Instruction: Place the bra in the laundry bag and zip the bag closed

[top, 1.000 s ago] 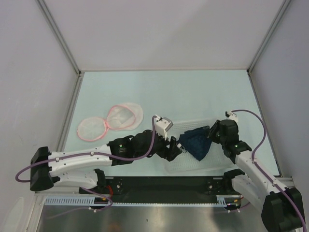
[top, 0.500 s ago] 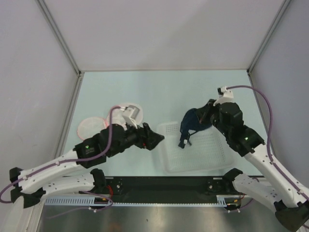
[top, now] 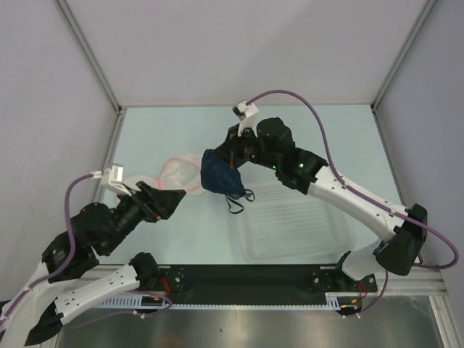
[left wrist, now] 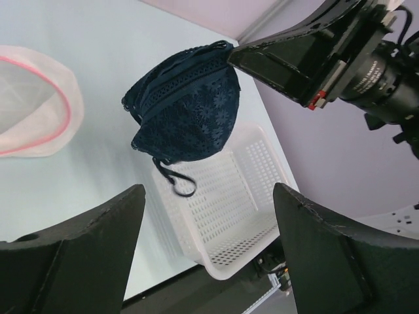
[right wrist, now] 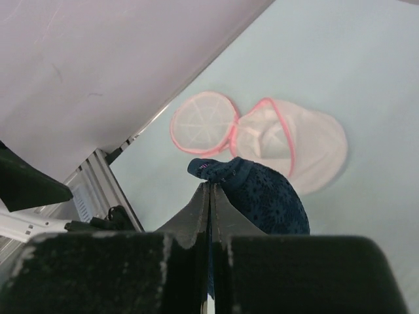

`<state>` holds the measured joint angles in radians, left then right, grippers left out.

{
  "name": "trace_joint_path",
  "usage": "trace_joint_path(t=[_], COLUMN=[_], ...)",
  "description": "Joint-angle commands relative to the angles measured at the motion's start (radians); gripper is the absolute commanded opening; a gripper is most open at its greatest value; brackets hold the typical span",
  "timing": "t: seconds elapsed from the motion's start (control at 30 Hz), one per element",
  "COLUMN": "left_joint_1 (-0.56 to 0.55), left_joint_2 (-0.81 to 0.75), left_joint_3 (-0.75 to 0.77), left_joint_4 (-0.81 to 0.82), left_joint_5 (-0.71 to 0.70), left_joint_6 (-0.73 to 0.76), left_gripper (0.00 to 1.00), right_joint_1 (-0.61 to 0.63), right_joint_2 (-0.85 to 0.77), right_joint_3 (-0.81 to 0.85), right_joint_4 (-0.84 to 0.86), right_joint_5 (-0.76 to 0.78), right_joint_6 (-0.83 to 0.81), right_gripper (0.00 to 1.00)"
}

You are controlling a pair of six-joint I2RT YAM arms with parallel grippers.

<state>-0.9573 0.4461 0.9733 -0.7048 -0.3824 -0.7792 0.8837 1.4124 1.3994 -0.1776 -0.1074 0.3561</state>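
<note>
The bra hangs bunched (top: 217,175) from its pinched edge, so next my right gripper puts it down on the clear surface past the basket before I put it in the bag.
The dark navy bra (top: 220,176) hangs in the air from one pinched edge, a thin strap loop dangling below it. My right gripper (top: 228,155) is shut on that edge, its tips (right wrist: 210,185) pressed together on the fabric (right wrist: 272,196). The laundry bag (top: 183,171), white mesh with a pink rim, lies open on the table just left of the bra, partly behind my left arm. The right wrist view shows its two halves (right wrist: 294,140) spread flat. My left gripper (top: 176,197) stands open and empty, near-left of the bra (left wrist: 186,121), its fingers (left wrist: 85,248) wide apart.
A white perforated plastic basket (top: 246,246) sits on the table at the near right, below and right of the hanging bra, its corner (left wrist: 219,269) between my left fingers in the left wrist view. Grey walls enclose the table on the left, right and far sides.
The right gripper shut on the bra, lifted it out of the basket and carried it left and farther back, beside the bag. The left arm drew back to the left, away from the basket.
</note>
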Motion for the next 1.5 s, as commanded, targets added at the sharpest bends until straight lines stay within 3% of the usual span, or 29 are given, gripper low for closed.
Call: trace_joint_path(t=[0.0, 0.17, 0.3, 0.4, 0.63, 0.8, 1.0, 1.3, 1.47], left_joint_1=[0.005, 0.005, 0.005, 0.005, 0.005, 0.005, 0.005, 0.015, 0.156], left_joint_2=[-0.073, -0.115, -0.112, -0.107, -0.107, -0.118, -0.057, 0.307, 0.456], left_joint_3=[0.051, 0.079, 0.088, 0.088, 0.145, 0.136, 0.105, 0.263, 0.36], left_joint_4=[-0.125, -0.16, -0.186, -0.191, -0.226, -0.242, -0.154, 0.08, 0.203], left_joint_5=[-0.099, -0.128, -0.139, -0.156, -0.204, -0.204, -0.162, -0.01, 0.204], left_joint_6=[-0.057, -0.057, -0.043, -0.039, -0.025, -0.031, 0.046, 0.323, 0.379], left_gripper=[0.84, 0.83, 0.83, 0.83, 0.83, 0.82, 0.83, 0.96, 0.97], right_joint_1=[0.023, 0.089, 0.112, 0.121, 0.166, 0.163, 0.092, -0.144, -0.268], right_joint_2=[0.087, 0.141, 0.132, 0.132, 0.272, 0.267, 0.223, 0.174, 0.207], right_joint_3=[0.147, 0.133, -0.067, -0.111, 0.188, 0.168, 0.176, 0.197, 0.254], right_joint_4=[0.109, 0.086, 0.134, 0.223, 0.141, 0.15, 0.072, -0.005, -0.065], right_joint_5=[-0.144, -0.221, -0.267, -0.272, -0.281, -0.209, -0.134, -0.231, -0.299], right_joint_6=[-0.049, -0.126, -0.138, -0.108, -0.106, -0.103, -0.137, -0.178, -0.219], right_gripper=[0.0, 0.0, 0.0, 0.0, 0.0, 0.0, 0.0, 0.0, 0.0])
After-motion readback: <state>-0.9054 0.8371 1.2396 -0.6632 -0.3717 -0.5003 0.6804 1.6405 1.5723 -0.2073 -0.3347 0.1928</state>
